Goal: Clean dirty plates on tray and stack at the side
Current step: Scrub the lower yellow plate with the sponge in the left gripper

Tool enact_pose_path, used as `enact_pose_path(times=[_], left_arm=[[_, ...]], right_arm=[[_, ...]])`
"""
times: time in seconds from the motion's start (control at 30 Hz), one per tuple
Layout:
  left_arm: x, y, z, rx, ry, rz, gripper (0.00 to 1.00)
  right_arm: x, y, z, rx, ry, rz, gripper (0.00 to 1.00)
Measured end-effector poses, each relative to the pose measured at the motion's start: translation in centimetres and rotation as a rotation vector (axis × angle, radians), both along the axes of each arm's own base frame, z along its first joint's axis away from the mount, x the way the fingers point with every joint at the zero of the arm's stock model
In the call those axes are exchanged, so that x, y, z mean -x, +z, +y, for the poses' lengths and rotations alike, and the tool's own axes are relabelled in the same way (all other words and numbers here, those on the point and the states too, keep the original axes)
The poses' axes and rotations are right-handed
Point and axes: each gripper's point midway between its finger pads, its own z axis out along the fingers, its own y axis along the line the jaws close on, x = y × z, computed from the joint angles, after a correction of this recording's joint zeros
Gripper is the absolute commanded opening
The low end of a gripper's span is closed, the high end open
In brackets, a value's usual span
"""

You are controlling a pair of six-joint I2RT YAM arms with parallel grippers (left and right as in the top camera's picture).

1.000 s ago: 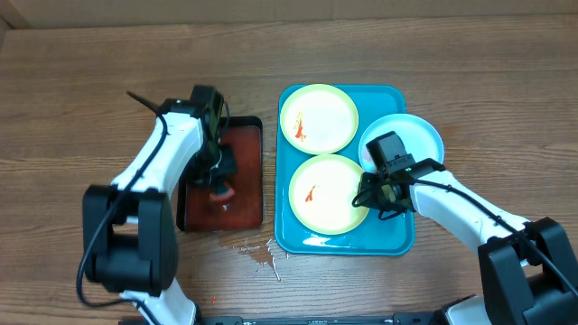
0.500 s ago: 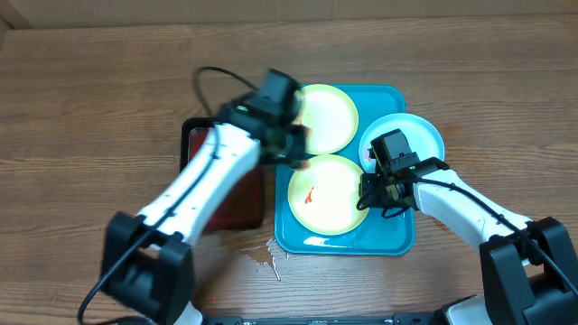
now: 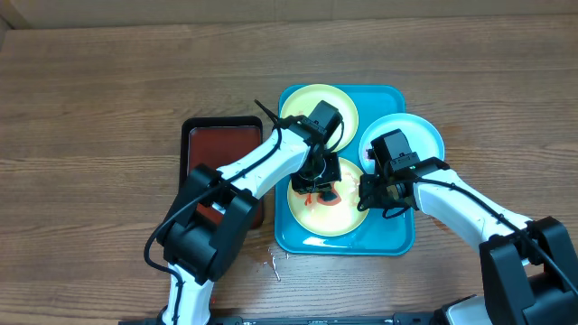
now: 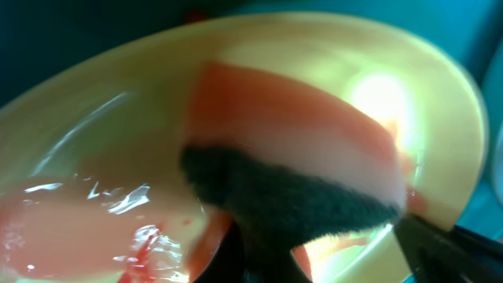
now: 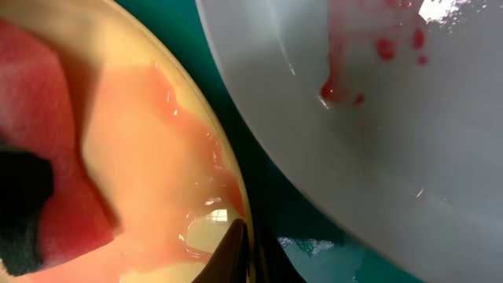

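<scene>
Pink liquid is pooling on the near plate, so the robot's left gripper should put the sponge down in the dark-red tray before the right gripper tips the plate there.
The turquoise tray holds three plates. The far yellow-green plate is partly hidden by my left arm. The light-blue plate lies at the tray's right edge, with red sauce drops showing in the right wrist view. My left gripper is shut on a pink sponge with a dark scrub side and presses it on the near yellow-green plate, which is wet with pink smears. My right gripper is shut on that plate's right rim.
A smaller dark-red tray with a black rim lies left of the turquoise tray. A small puddle of water is on the wooden table in front of the trays.
My left arm has swung right from the dark-red tray, carrying the sponge onto the near yellow-green plate. My right gripper has stayed on the plate's rim.
</scene>
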Motion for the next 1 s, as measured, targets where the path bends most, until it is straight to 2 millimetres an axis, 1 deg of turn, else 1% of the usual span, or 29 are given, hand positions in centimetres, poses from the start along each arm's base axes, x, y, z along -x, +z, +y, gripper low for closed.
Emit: enact_pose_path(times=[0.1,0.33,0.4,0.5,0.57,0.6,0.67,0.73,0.8,0.83,0.9,0.97,1.0], left_arm=[[0.5,0.0,1.7,-0.061,0.02,0.037,0.04],[0.6,0.0,6.1,-0.23,0.035,0.056,0.04],[0.6,0.0,6.7,-0.263,0.022,0.051,0.04],[0.4,0.0,6.7,-0.262,-0.021,0.033,0.04],[0.1,0.0,6.2,-0.232,-0.055,0.015,0.04],[-0.4,0.0,5.5,-0.197,-0.079,-0.007,0.04],[-1.2,0.1,3.7,-0.101,-0.114,-0.044,0.04],[-2.3,0.5,1.0,0.035,-0.138,-0.087,0.04],[-2.5,0.9,-1.4,0.157,-0.166,-0.094,0.04],[-2.3,0.9,-2.4,0.208,-0.179,-0.083,0.04],[-1.2,0.8,-3.7,0.276,-0.198,-0.036,0.04],[0.2,0.6,-4.5,0.316,-0.211,0.031,0.04],[0.8,0.5,-4.5,0.322,-0.211,0.063,0.04]], right_arm=[[0.0,0.0,0.0,0.0,0.0,0.001,0.05],[0.0,0.0,0.0,0.0,0.0,0.001,0.04],[0.0,0.0,0.0,-0.001,0.0,0.001,0.04],[0.0,0.0,0.0,-0.001,0.001,0.001,0.04],[0.0,0.0,0.0,-0.001,0.0,0.0,0.05],[0.0,0.0,0.0,-0.001,0.0,0.0,0.05],[0.0,0.0,0.0,-0.001,0.0,0.0,0.04],[0.0,0.0,0.0,-0.001,0.001,0.001,0.04],[0.0,0.0,0.0,-0.001,0.001,0.0,0.04],[0.0,0.0,0.0,-0.001,0.002,0.0,0.04],[0.0,0.0,0.0,-0.002,0.002,-0.001,0.04],[0.0,0.0,0.0,-0.001,0.003,-0.001,0.05],[0.0,0.0,0.0,-0.001,0.003,-0.001,0.04]])
